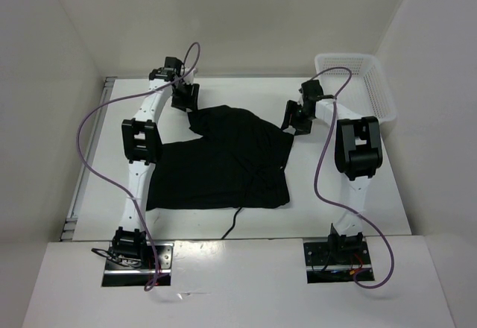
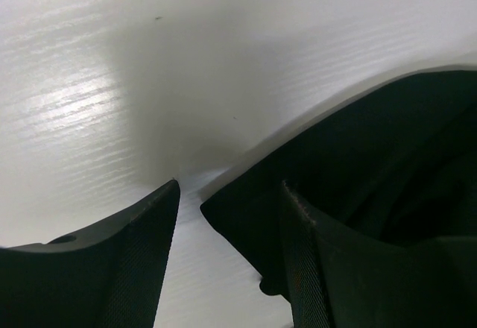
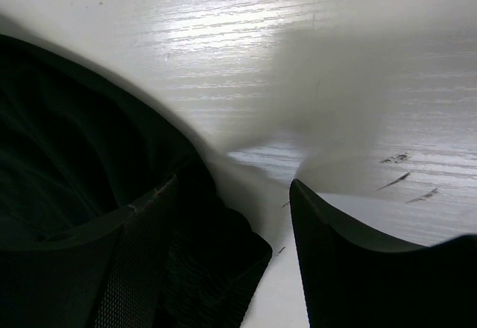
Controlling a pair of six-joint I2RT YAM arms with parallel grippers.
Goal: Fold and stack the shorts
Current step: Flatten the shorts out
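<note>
The shorts' far edge curves between its corners, so my right gripper should pinch the shorts' ribbed corner while my left gripper pulls that edge straight.
The black shorts lie spread on the white table, with a thin drawstring cord trailing toward the near edge. My left gripper is open at the shorts' far left corner; in the left wrist view that corner lies between the fingers, one finger over the fabric. My right gripper is open at the far right corner; in the right wrist view the ribbed edge lies between its fingers.
A white mesh basket stands at the back right, just beyond the right arm. White walls close in the table at the back and sides. Purple cables loop above both arms.
</note>
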